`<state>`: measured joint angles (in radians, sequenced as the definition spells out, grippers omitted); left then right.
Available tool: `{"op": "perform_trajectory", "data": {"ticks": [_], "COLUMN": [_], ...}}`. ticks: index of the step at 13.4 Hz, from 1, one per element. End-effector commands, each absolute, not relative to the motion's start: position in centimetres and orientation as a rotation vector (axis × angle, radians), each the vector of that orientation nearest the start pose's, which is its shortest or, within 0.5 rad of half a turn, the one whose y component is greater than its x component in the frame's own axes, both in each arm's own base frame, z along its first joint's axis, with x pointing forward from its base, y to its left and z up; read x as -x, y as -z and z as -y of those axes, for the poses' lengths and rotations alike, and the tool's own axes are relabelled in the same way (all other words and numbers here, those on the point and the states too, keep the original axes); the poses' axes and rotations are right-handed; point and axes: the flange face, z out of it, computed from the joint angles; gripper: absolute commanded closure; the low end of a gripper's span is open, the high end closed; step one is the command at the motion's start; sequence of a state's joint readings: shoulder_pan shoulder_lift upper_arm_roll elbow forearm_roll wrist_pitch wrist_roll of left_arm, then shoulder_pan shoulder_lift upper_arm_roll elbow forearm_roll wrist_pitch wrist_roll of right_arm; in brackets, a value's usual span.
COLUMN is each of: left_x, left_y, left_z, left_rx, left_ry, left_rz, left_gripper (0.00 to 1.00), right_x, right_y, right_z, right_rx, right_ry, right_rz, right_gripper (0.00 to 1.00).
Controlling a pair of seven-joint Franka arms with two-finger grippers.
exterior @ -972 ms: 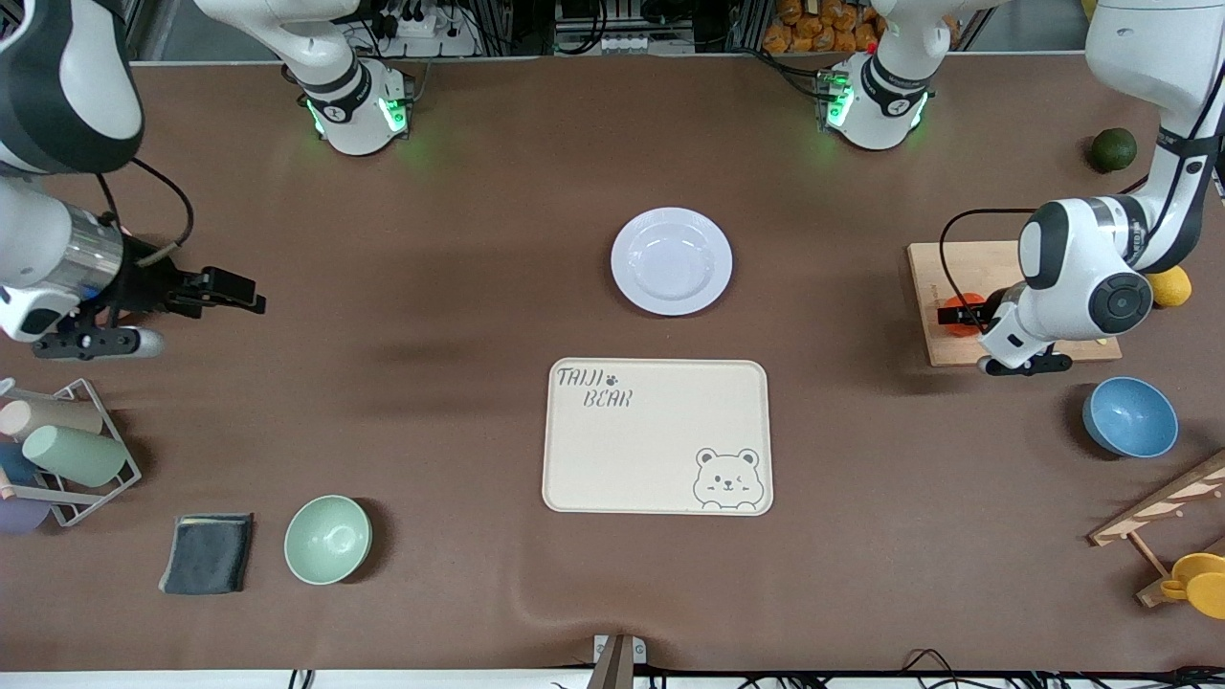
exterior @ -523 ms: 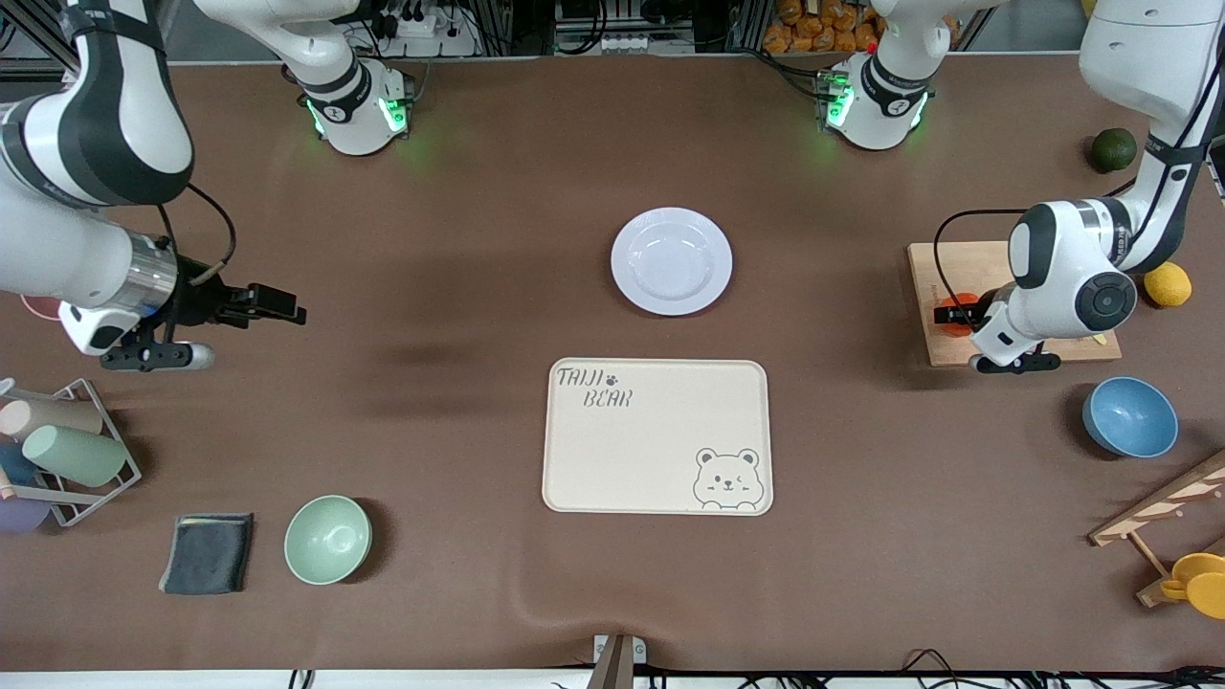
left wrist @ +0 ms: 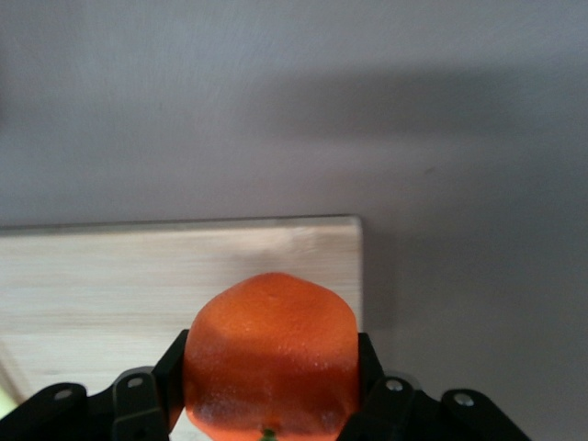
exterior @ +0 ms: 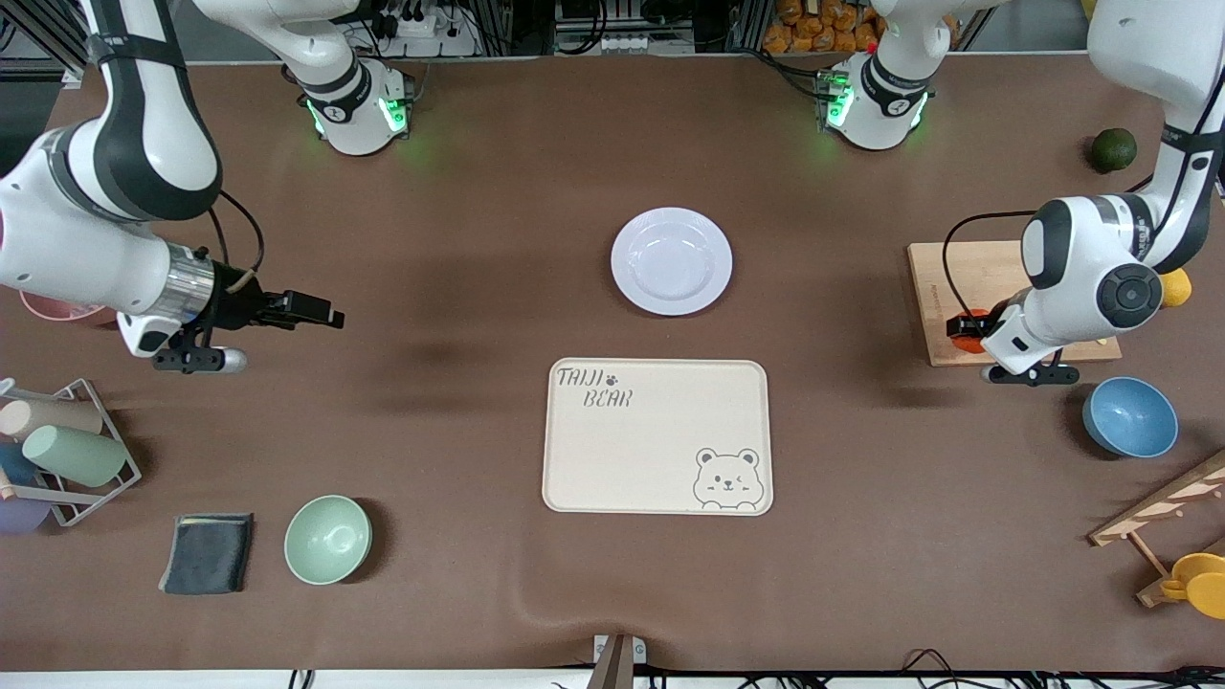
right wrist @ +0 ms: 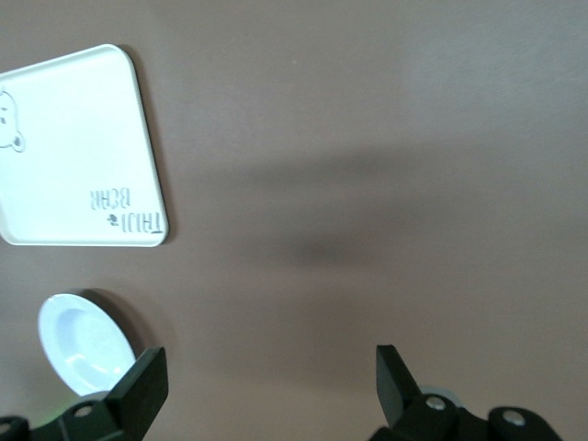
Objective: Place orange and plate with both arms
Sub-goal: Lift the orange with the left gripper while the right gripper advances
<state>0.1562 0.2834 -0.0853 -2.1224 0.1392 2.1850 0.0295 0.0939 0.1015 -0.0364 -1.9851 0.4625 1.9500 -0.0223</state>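
Note:
I continue to carry the orange until it gets to the plate's middle (exterior: pixel 672 259), because my left gripper's fingers hold the orange from both sides (left wrist: pixel 271 358) and the plate is empty.
The orange (exterior: pixel 967 329) is small, round and bright orange-red. My left gripper (exterior: pixel 968 331) is shut on it and holds it just over the corner of a wooden board (exterior: pixel 957 273) at the left arm's end of the table. In the left wrist view the orange (left wrist: pixel 271 354) fills the space between the black fingers (left wrist: pixel 156 381), over the board's edge (left wrist: pixel 138 266). The plate (exterior: pixel 671 260) is round and pale lavender-white; it lies alone at mid-table and shows in the right wrist view (right wrist: pixel 83 354). My right gripper (exterior: pixel 321 314) is open and empty over bare table toward the right arm's end.
A cream bear-print tray (exterior: pixel 657 435) lies nearer the front camera than the plate. A blue bowl (exterior: pixel 1129 417), a yellow fruit (exterior: pixel 1175 285) and a dark green fruit (exterior: pixel 1114 149) surround the board. A mint bowl (exterior: pixel 327 539), a dark cloth (exterior: pixel 208 552) and a cup rack (exterior: pixel 67 450) sit near the right arm's end.
My right gripper has moved toward the middle of the table, still open. My left gripper, shut on the orange, has shifted toward the board's corner nearest the front camera.

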Motion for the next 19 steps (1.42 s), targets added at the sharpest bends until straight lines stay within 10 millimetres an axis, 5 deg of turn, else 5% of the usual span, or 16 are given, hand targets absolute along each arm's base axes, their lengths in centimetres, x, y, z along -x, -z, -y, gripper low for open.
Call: {"op": "perform_trajectory", "data": {"ticks": [1,6,10,16,19], "left_x": [-56.5,-58.2,-56.8,-55.0,-52.6], "left_y": [-29.3,-33.4,-33.2,-30.2,-27.0], "left_z": [-1.0,8.8,18.2,34.0,40.4], "left_rx": [3.057,3.127,3.122,3.095,3.055], "left_ry": [-0.353,-0.4,-0.433,-0.483,-0.533], "left_rz": [-0.052,0.116,0.205,0.344,0.381], "left_gripper": [1.0,1.0,1.0,1.0,1.0], "right_x": [-54.1,-51.4,-50.2,-48.2,-47.0], "right_y": [-39.1,-34.3,-32.3,-29.5,-27.5], "right_z": [-7.2,-11.5,-13.2,-17.5,-20.3], "right_rx": [2.657,2.541,2.462,2.388,2.355], "right_ry": [-0.156,-0.193,-0.12,-0.075,-0.07], "right_rz": [-0.205,-0.205,-0.205,-0.19,-0.209], "right_gripper": [0.0,0.0,0.0,0.0,0.0]}}
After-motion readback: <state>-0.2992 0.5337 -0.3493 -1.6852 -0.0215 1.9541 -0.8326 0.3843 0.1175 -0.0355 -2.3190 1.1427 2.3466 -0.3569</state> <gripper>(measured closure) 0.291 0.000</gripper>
